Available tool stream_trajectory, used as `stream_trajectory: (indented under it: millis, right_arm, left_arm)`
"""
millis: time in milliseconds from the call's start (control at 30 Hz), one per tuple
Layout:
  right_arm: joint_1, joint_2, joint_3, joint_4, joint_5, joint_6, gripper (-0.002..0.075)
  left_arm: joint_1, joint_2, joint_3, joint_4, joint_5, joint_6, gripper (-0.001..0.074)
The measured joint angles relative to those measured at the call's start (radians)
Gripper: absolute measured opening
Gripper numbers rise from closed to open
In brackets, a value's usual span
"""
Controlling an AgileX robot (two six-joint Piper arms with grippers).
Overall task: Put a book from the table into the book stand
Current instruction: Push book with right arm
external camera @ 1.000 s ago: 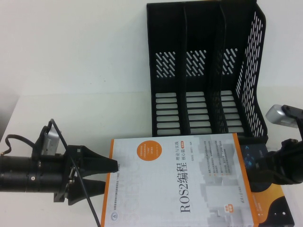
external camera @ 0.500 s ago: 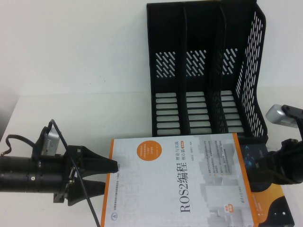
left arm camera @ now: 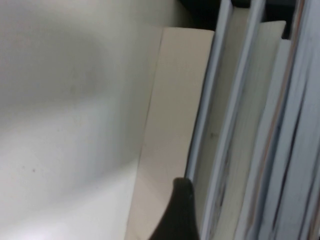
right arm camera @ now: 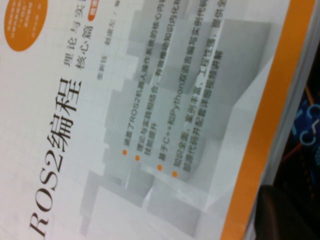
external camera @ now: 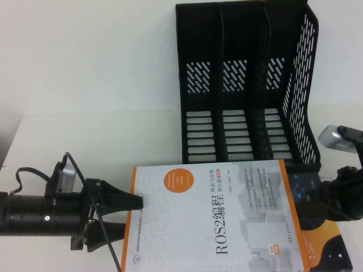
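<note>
The open fingers of my left gripper are above and below the white and orange book's free edge (external camera: 130,216). They should keep moving inward and close on the book (external camera: 157,222).
A white and orange book (external camera: 215,215) titled ROS2 lies on top of a stack at the table's near edge. A dark book (external camera: 324,249) shows under it on the right. The black three-slot book stand (external camera: 244,85) stands behind them, with nothing in its slots. My left gripper (external camera: 129,215) is open at the book's left edge, its upper finger over the cover's rim. The left wrist view shows the stack's page edges (left arm camera: 235,125) and one dark finger (left arm camera: 181,212). My right gripper (external camera: 309,199) is at the book's right edge, above the dark book. The right wrist view shows the cover (right arm camera: 150,125) and one finger (right arm camera: 290,215).
The white table (external camera: 102,141) stretches left of the stand. A cable (external camera: 105,238) loops off the left arm near the front edge. The stand's right wall (external camera: 306,96) rises just behind the right arm.
My left arm has shifted a little toward the near edge and lower, its fingers still at the book's left edge. The book and the right arm have not moved.
</note>
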Motion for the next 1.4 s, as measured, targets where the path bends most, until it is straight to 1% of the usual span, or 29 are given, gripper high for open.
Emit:
stream_trajectory:
  millis: [200,533,767,833,933,1067,1100,1400]
  right_arm:
    - [0.0,0.0,0.0,0.0,0.0,0.0,-0.0003]
    - [0.0,0.0,0.0,0.002,0.0,0.0,-0.0003]
    - [0.0,0.0,0.0,0.004,0.001,0.0,-0.0003]
    - [0.0,0.0,0.0,0.004,0.001,0.0,-0.0003]
    - [0.0,0.0,0.0,0.004,0.001,0.0,-0.0003]
    - [0.0,0.0,0.0,0.004,-0.001,0.0,-0.0003]
    - [0.0,0.0,0.0,0.004,-0.003,0.0,-0.0003]
    - [0.0,0.0,0.0,0.002,-0.006,0.0,-0.0003]
  left_arm:
    - [-0.013,0.023,0.0,-0.031,-0.004,0.015,0.0596]
    - [-0.156,0.031,0.0,-0.124,-0.004,0.023,0.0596]
    - [-0.202,0.031,0.0,-0.152,-0.008,0.037,0.0586]
    - [-0.208,0.031,0.0,-0.152,-0.011,0.044,0.0561]
    - [-0.21,0.031,0.0,-0.146,-0.021,0.048,0.0481]
    - [-0.21,0.031,0.0,-0.133,-0.027,0.054,0.0309]
    - [-0.21,0.031,0.0,-0.133,-0.024,0.056,0.0289]
    - [-0.21,0.031,0.0,-0.131,-0.022,0.056,0.0288]
